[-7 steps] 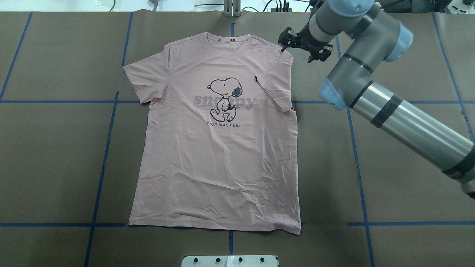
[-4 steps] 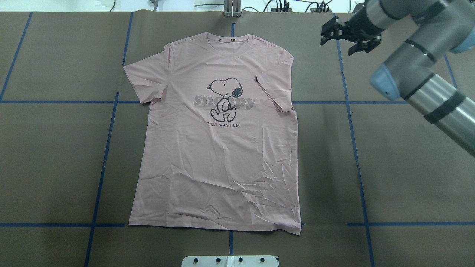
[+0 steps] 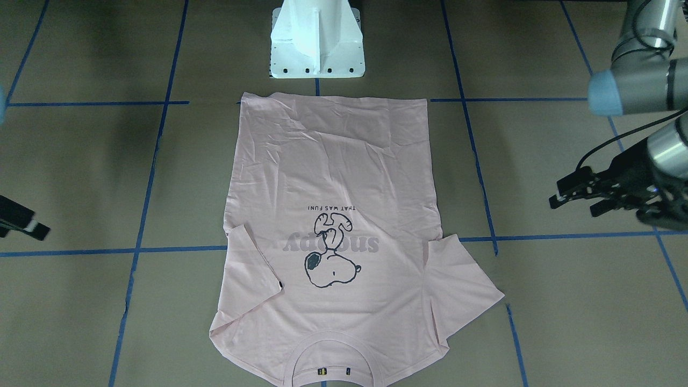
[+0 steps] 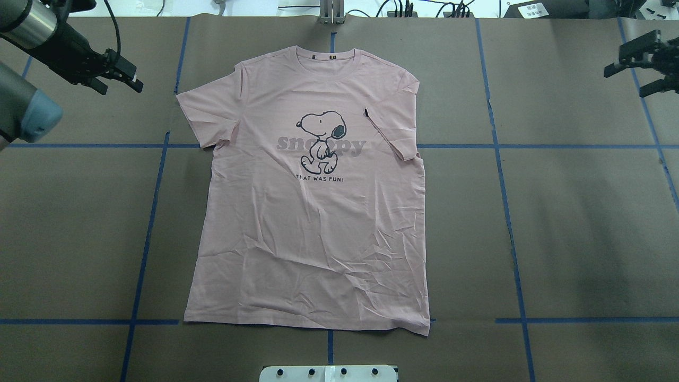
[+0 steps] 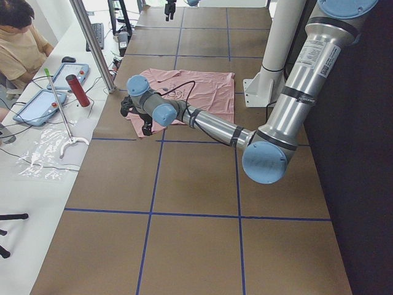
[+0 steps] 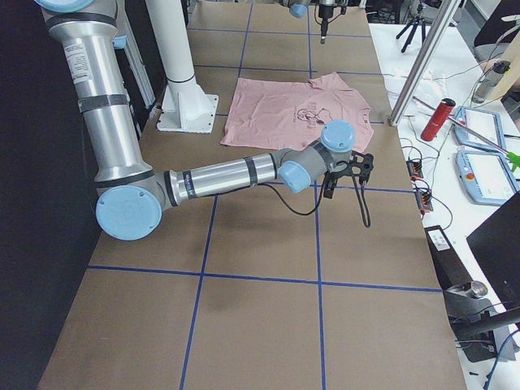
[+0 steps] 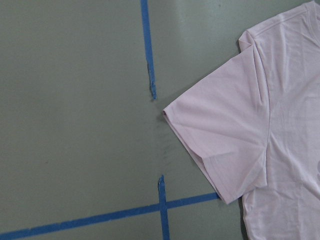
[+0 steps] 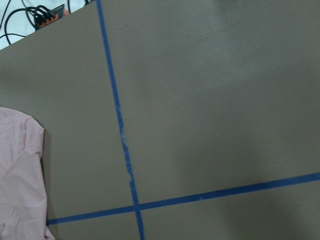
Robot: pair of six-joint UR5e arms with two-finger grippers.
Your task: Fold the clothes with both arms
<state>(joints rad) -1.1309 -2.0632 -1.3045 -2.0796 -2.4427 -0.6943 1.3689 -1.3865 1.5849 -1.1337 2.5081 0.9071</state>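
Observation:
The folded sleeve (image 3: 248, 277) is lying flat across the chest, so the spread sleeve (image 3: 461, 281) should also stay down flat when I fold it in, and the body should keep still.
The pale pink T-shirt (image 4: 313, 212) lies flat and print up on the brown table, neck at the far edge. Its sleeve on the robot's right is folded in over the chest (image 4: 390, 135); the other sleeve (image 4: 207, 114) lies spread out. It also shows in the front-facing view (image 3: 333, 226). My left gripper (image 4: 121, 79) is open and empty, above the table left of the spread sleeve, which takes up only the right part of the left wrist view (image 7: 225, 145). My right gripper (image 4: 626, 79) is open and empty at the far right, well clear of the shirt. The right wrist view shows only the shirt's edge (image 8: 20, 175).
The white pedestal base (image 4: 329, 373) stands at the near edge by the shirt's hem. Blue tape lines (image 4: 498, 146) grid the table. A metal post (image 4: 331, 13) and cables are at the far edge. A person, tablets and a red bottle (image 5: 77, 89) are on a side table.
My right arm has swung from the shirt's right shoulder out to the far right, empty. My left arm has come into view at the upper left. The shirt has not moved.

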